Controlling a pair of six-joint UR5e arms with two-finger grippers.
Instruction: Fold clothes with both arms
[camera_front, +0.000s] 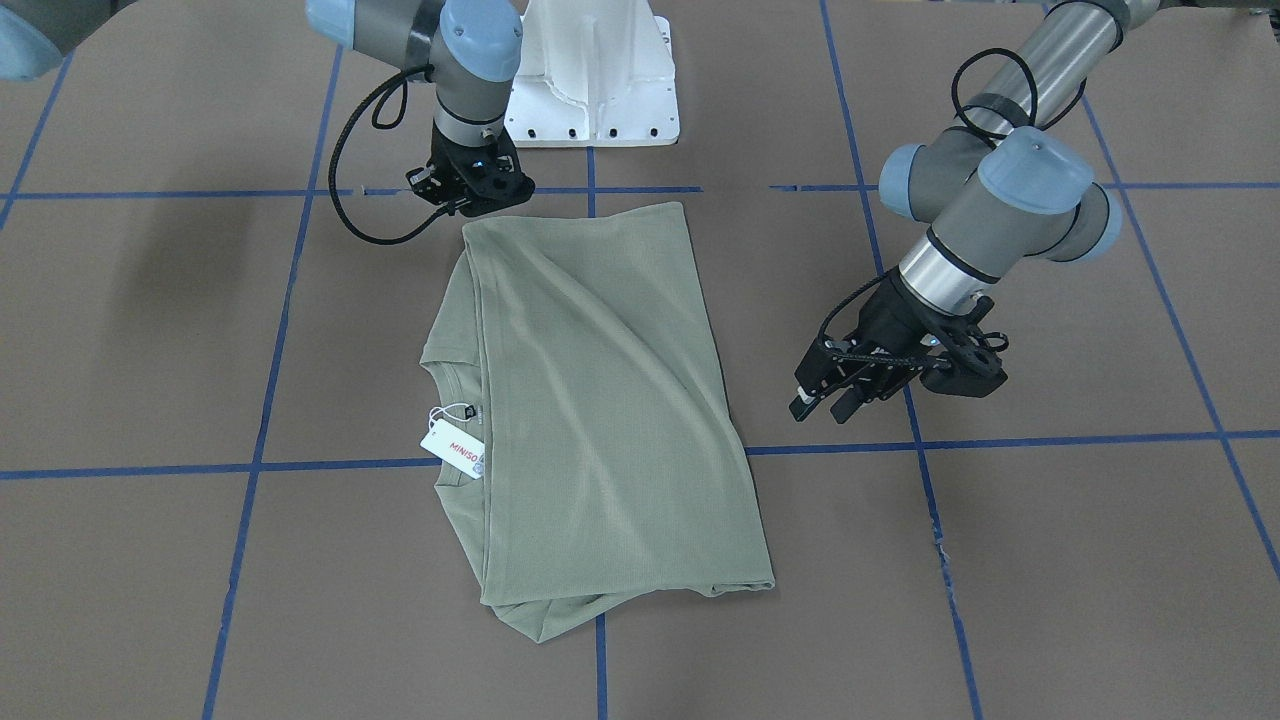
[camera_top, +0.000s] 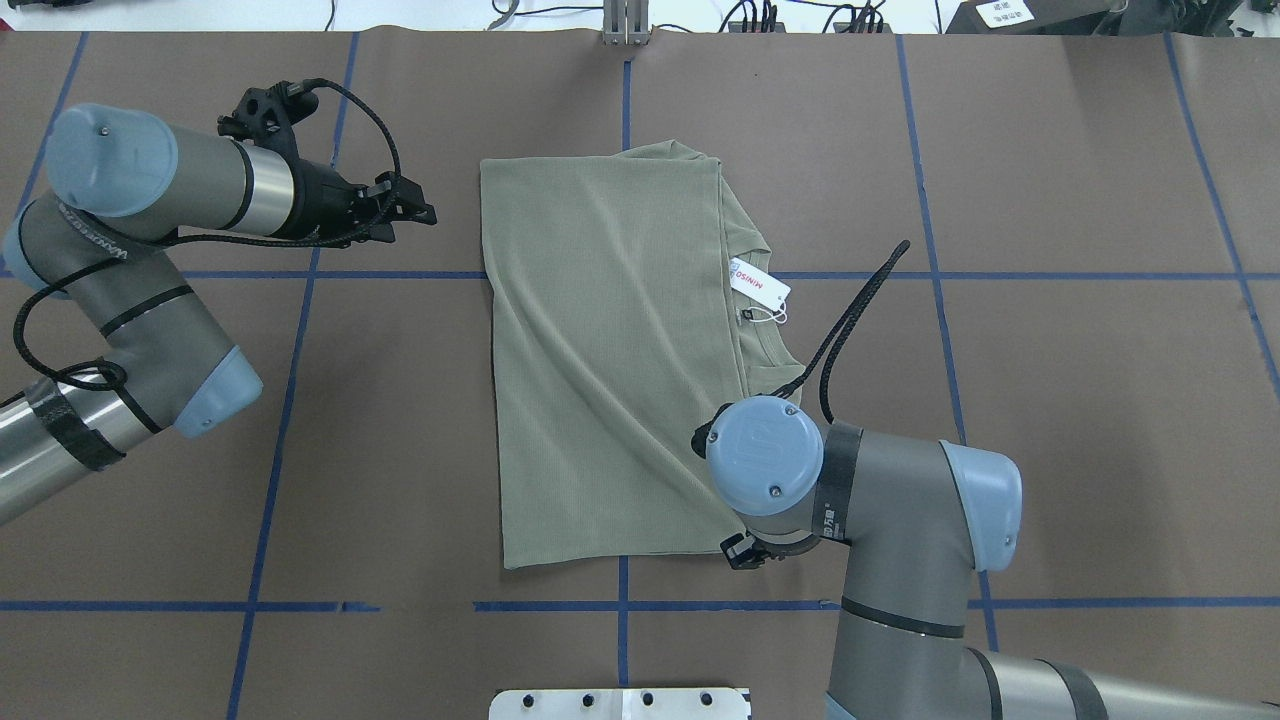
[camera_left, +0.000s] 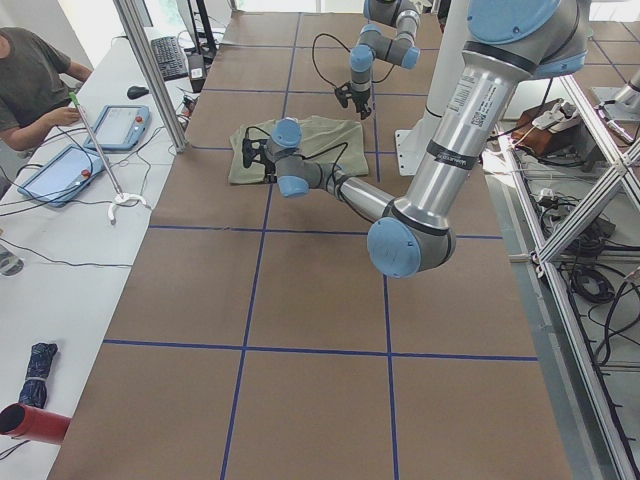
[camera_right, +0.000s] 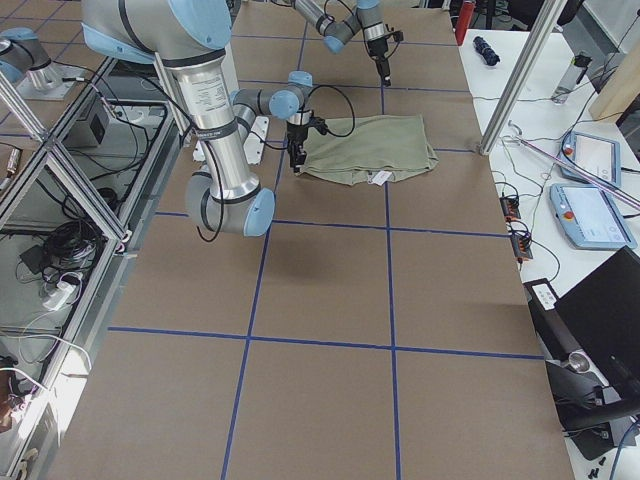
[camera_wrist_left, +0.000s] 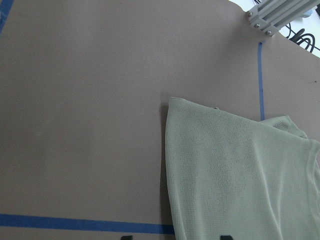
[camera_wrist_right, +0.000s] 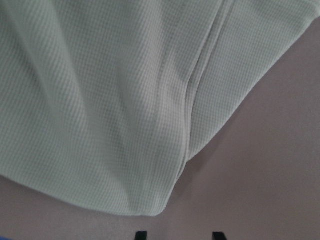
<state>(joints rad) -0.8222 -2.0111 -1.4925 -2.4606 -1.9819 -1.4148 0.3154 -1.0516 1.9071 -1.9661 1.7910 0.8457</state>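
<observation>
The shirt's near corner (camera_wrist_right: 157, 210) lies angled before my right gripper's open fingers, so that gripper should rotate, go over the corner and pinch the shirt's layered edges (camera_wrist_right: 184, 162).
The sage-green shirt (camera_front: 600, 400) (camera_top: 600, 370) lies folded into a long rectangle at the table's middle. Its collar and white hang tag (camera_front: 452, 447) (camera_top: 760, 285) show on the robot's right side. My left gripper (camera_front: 822, 407) (camera_top: 415, 212) hovers open and empty, off the shirt's far left corner (camera_wrist_left: 172, 102). My right gripper (camera_front: 470, 198) stands open at the shirt's near right corner (camera_wrist_right: 150, 207), mostly hidden under its wrist in the overhead view. In the right wrist view the cloth edge lies just ahead of the fingertips (camera_wrist_right: 141, 235), with nothing between them.
The white pedestal base (camera_front: 595, 80) (camera_top: 620, 703) stands at the near table edge behind the shirt. Blue tape lines (camera_top: 300, 400) grid the brown tabletop. A person (camera_left: 30, 80) sits at a side table with tablets (camera_left: 120, 125) along the tabletop's long side, opposite the pedestal base.
</observation>
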